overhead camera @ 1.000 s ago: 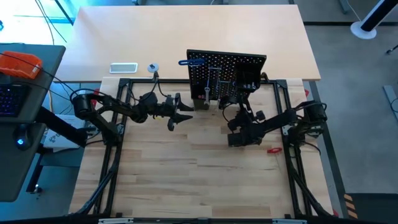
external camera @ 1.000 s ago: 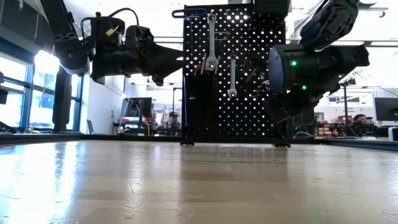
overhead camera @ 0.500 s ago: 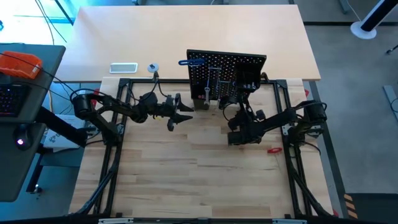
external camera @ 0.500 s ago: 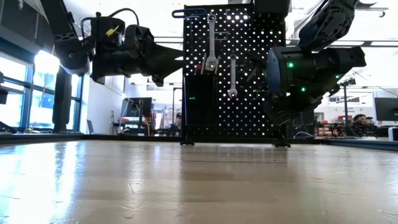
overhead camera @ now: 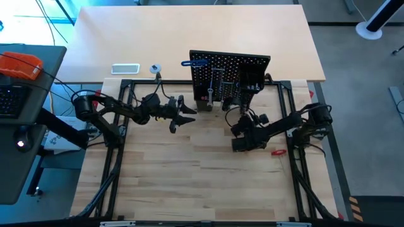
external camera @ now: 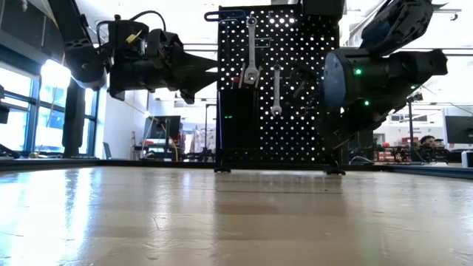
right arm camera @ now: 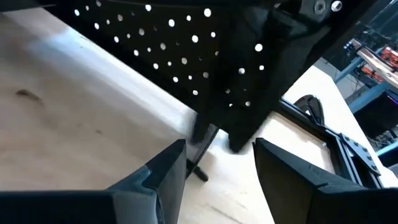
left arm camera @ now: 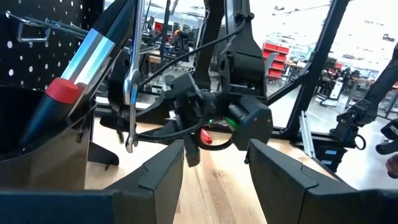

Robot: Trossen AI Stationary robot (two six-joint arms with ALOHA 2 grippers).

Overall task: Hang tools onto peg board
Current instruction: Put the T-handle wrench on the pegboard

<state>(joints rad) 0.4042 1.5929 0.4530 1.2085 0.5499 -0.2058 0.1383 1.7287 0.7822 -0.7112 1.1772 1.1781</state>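
Observation:
The red tool [overhead camera: 278, 152] is lying free on the wood, and my right gripper is open. I keep heading for the red tool's shaft until the gripper's fingers close there.
The black peg board [overhead camera: 230, 74] stands upright at the table's far middle. A blue-handled bent key [external camera: 225, 15] lies on its top edge, and two silver wrenches [external camera: 252, 50] [external camera: 276, 91] hang from hooks beside the black bin [external camera: 236, 122]. A red-collared tool [left arm camera: 62, 90] sticks out of the bin. A red-handled hex key [overhead camera: 278, 152] lies on the table at the right. My right gripper [right arm camera: 217, 149] is open just in front of the board's right part, where a dark tool [right arm camera: 249, 93] hangs. My left gripper [left arm camera: 214, 149] waits open, level, left of the board.
A white tray [overhead camera: 125, 69] and a small tape roll [overhead camera: 155, 69] lie on the far table left of the board. The black frame rails [overhead camera: 120, 126] run along the table's sides. The wooden surface [overhead camera: 202, 176] in front of both arms is bare.
My right arm has swung a little toward the table's right edge, and its hand has drawn slightly back from the peg board's right part. The tools on the board hang as before.

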